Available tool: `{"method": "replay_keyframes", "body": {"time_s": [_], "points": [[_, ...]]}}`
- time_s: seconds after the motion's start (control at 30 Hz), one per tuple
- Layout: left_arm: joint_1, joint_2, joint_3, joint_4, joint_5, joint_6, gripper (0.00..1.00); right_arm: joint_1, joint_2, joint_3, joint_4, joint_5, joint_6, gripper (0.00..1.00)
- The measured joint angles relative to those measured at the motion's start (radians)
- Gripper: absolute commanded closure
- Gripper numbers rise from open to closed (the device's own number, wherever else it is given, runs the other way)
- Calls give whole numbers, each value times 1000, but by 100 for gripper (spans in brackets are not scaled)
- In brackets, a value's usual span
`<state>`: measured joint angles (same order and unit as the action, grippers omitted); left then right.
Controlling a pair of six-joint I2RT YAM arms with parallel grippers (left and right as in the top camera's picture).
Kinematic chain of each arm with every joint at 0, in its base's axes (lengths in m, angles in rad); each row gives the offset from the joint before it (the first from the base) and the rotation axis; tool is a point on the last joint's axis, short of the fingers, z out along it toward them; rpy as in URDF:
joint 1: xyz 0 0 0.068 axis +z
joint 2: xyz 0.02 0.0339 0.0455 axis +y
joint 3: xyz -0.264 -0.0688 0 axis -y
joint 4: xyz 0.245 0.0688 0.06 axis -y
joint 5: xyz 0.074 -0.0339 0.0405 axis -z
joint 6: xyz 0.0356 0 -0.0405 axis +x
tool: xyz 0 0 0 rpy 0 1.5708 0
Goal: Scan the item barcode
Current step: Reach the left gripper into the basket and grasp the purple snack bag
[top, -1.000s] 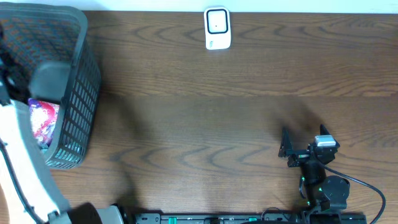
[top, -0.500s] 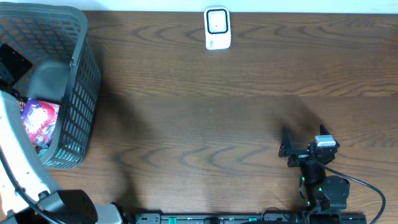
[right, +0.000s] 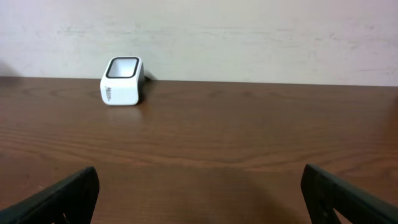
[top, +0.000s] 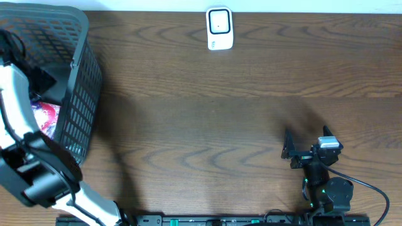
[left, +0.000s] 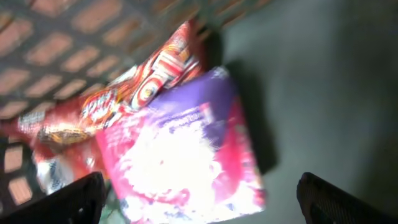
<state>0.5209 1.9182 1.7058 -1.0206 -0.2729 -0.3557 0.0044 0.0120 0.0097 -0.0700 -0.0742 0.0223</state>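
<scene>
I carry on lowering my left gripper as the pink packet [left: 177, 149] lies over the red packet, its edge free between my open fingers, and close on that edge [left: 246, 146].
A pink and purple packet [left: 186, 155] lies on the floor of the dark mesh basket [top: 81, 94], partly over a red and orange packet [left: 118, 102]. My left gripper [left: 202, 205] hovers open straight above the pink packet, one fingertip on each side of it and not touching. In the overhead view the left arm [top: 16, 100] reaches into the basket and covers most of the pink packet [top: 47, 118]. The white barcode scanner [top: 219, 28] stands at the far edge of the table, also in the right wrist view as the scanner [right: 122, 81]. My right gripper [top: 287, 149] rests open and empty near the front right.
The basket's tall mesh walls [left: 74, 37] enclose the packets on the left side. Brown wooden tabletop [top: 207, 119] stretches between basket and scanner. A pale wall [right: 249, 37] rises behind the table's far edge.
The left arm has swung further over and down into the basket, covering more of the pink packet. The right arm has not moved.
</scene>
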Motion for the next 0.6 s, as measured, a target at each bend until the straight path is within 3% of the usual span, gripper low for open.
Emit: {"method": "replay_keyframes", "body": {"time_s": [0.17, 0.47, 0.53, 0.6], "points": [[1, 56, 0, 10, -48, -60, 2, 0, 0, 0, 0, 0, 0, 1], [0, 179, 0, 56, 12, -63, 0, 0, 0, 0, 0, 0, 0, 1], [0, 194, 0, 48, 15, -62, 12, 0, 0, 0, 0, 0, 0, 1], [0, 199, 0, 39, 17, -69, 35, 0, 0, 0, 0, 0, 0, 1]]}}
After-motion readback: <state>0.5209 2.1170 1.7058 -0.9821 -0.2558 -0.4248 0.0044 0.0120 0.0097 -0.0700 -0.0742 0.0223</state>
